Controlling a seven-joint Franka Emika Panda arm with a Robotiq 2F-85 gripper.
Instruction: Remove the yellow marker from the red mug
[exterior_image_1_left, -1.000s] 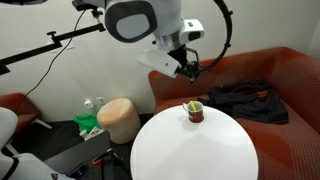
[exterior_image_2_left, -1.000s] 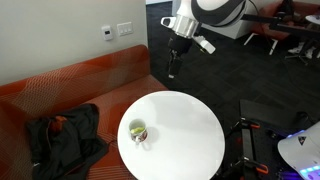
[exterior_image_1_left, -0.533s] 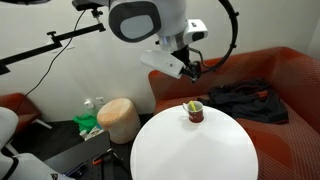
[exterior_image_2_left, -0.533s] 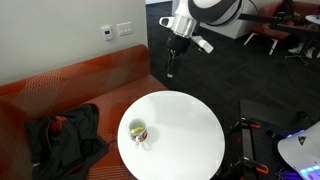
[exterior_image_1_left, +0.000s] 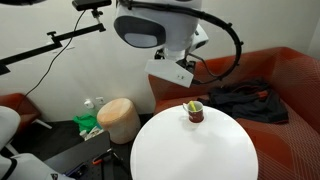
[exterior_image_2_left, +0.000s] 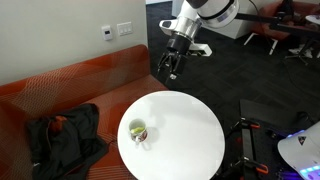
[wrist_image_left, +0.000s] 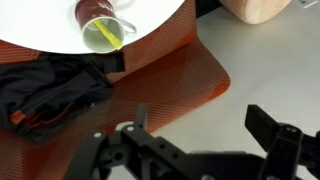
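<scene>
I need to turn my open gripper and bring it over the red mug, because it points crooked at the sofa and the pale room wall behind it, away from the yellow marker.
The small dark red mug stands near the edge of the round white table, on the sofa side. It also shows in an exterior view and at the top of the wrist view. The yellow marker sticks out of it; its tip shows above the rim. My gripper hangs open and empty high above the table's far edge, well away from the mug. In the wrist view its fingers are spread over the wall and sofa.
An orange-red sofa curves beside the table with dark clothing on it, also seen in an exterior view. A tan cylindrical stool stands beside the table. A stand with cables is behind.
The arm's wrist has turned and the gripper has swung a little toward the table; the mug and marker have not moved.
</scene>
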